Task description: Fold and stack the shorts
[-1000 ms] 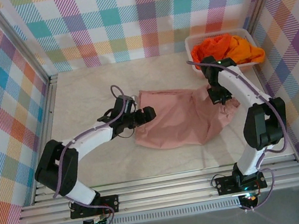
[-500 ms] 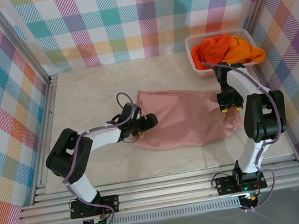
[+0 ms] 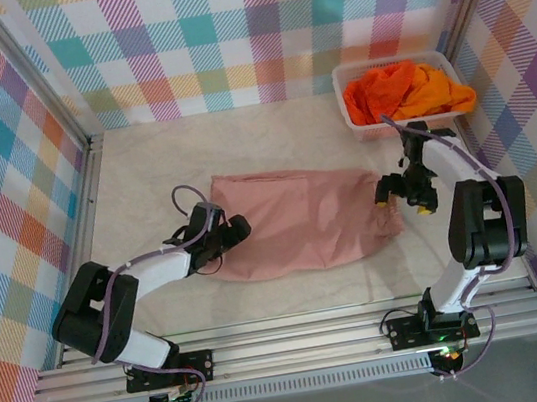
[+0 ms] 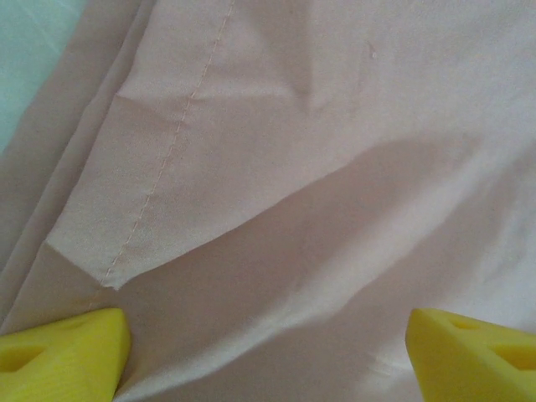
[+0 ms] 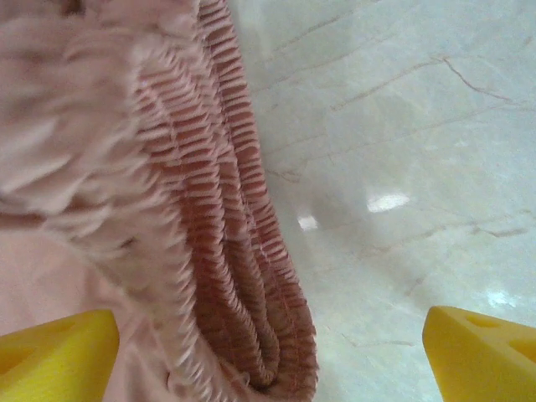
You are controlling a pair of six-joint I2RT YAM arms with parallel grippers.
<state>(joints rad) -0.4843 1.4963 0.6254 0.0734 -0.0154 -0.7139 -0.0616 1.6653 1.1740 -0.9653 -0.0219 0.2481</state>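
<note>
The waistband (image 3: 390, 220) will open up into puckered loops when I lift it and fold it over, because the ruffled layers (image 5: 213, 226) lie with a gap between them.
The dusty pink shorts (image 3: 302, 221) lie spread flat mid-table, gathered waist at the right end. My left gripper (image 3: 240, 227) hovers open over their left edge; in the left wrist view its yellow fingertips (image 4: 59, 352) straddle smooth pink cloth (image 4: 318, 151) with a stitched hem. My right gripper (image 3: 399, 196) stands open at the waist end; in the right wrist view the ruffled waistband (image 5: 226, 251) lies loose between its fingertips (image 5: 481, 356). The bright orange shorts (image 3: 384, 91) and the yellow-orange shorts (image 3: 439, 90) are bunched in the basket.
The white mesh basket (image 3: 340, 84) sits in the far right corner. Plaid walls close in the left, back and right sides. An aluminium rail (image 3: 300, 343) runs along the near edge. Bare marble tabletop (image 5: 402, 167) shows right of the waistband.
The right gripper has opened and let go of the waistband. The left gripper has slid left and nearer. The pink shorts now lie flatter and further left.
</note>
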